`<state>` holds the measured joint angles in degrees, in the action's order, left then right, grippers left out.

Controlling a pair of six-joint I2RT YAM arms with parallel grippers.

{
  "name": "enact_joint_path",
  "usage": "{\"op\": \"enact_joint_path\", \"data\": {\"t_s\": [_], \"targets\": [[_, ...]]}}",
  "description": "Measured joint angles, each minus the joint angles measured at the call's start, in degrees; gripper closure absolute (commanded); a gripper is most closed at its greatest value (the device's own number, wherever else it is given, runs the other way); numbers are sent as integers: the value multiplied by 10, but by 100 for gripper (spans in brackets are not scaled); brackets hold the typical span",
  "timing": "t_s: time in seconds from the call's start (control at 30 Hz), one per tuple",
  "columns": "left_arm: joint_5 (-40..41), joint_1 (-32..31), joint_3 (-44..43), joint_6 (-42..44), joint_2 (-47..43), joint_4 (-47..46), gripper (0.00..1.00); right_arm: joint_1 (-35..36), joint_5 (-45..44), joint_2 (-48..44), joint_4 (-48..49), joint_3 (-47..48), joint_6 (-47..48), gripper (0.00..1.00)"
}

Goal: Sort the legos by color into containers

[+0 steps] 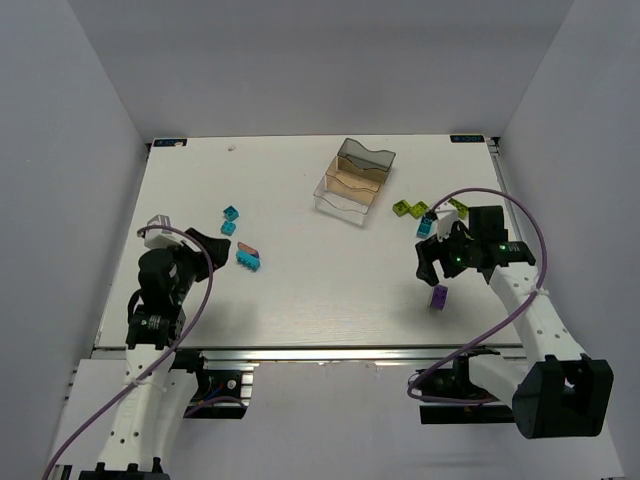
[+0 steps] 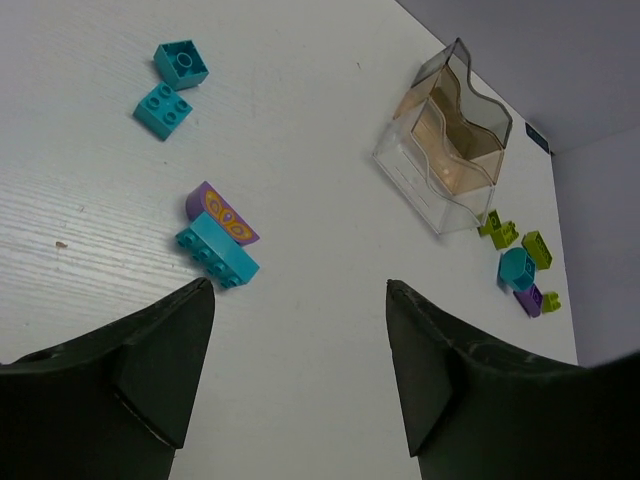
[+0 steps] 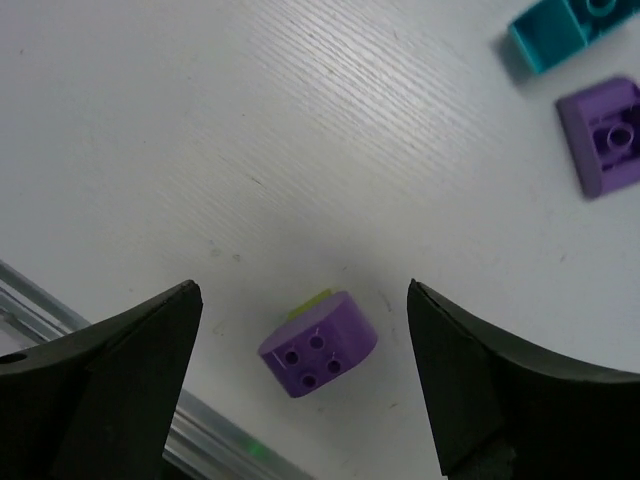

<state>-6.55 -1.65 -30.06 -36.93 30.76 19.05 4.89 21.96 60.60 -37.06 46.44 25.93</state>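
Note:
A lime lego (image 3: 310, 303) is attached to the purple lego, so next my right gripper should grip the purple lego (image 3: 322, 345) and then offer my left gripper the lime end.
The clear three-compartment container (image 1: 352, 180) (image 2: 445, 135) stands at the back centre of the table. My left gripper (image 1: 214, 245) (image 2: 300, 290) is open over bare table, with a long teal lego (image 2: 217, 252) carrying a purple patterned piece (image 2: 222, 213) just ahead of its left finger. Two small teal legos (image 2: 181, 63) (image 2: 163, 108) lie farther back. My right gripper (image 1: 437, 276) (image 3: 300, 288) is open, still above and short of a purple lego (image 1: 438, 296) (image 3: 320, 343) that rests on the table with a lime sliver behind it. Lime legos (image 1: 405, 208) (image 1: 458, 207) and a teal one (image 1: 425, 226) lie beside the container's right.
The table's front edge with its aluminium rail (image 3: 40, 305) (image 1: 300, 352) runs close in front of the purple lego. Another teal lego (image 3: 560, 30) and a purple one (image 3: 603, 148) lie beyond the right gripper. Grey walls enclose the table on three sides.

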Motion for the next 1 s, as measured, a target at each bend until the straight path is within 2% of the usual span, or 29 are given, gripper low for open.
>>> {"op": "enact_joint_path", "data": {"t_s": [0.2,0.47,0.73,0.8,1.0], "targets": [[-6,0,5,-6,-24,15,20,4,-86,46,-19,30,-107,11],[-12,0,5,-14,-32,20,20,7,-176,176,-96,108,-219,11],[-12,0,6,-19,-46,30,20,7,-194,229,-178,209,-219,15],[-12,0,6,-21,-50,31,20,8,-195,249,-200,237,-209,18],[-12,0,6,-24,-61,35,20,8,-185,311,-261,287,-144,18]]}}
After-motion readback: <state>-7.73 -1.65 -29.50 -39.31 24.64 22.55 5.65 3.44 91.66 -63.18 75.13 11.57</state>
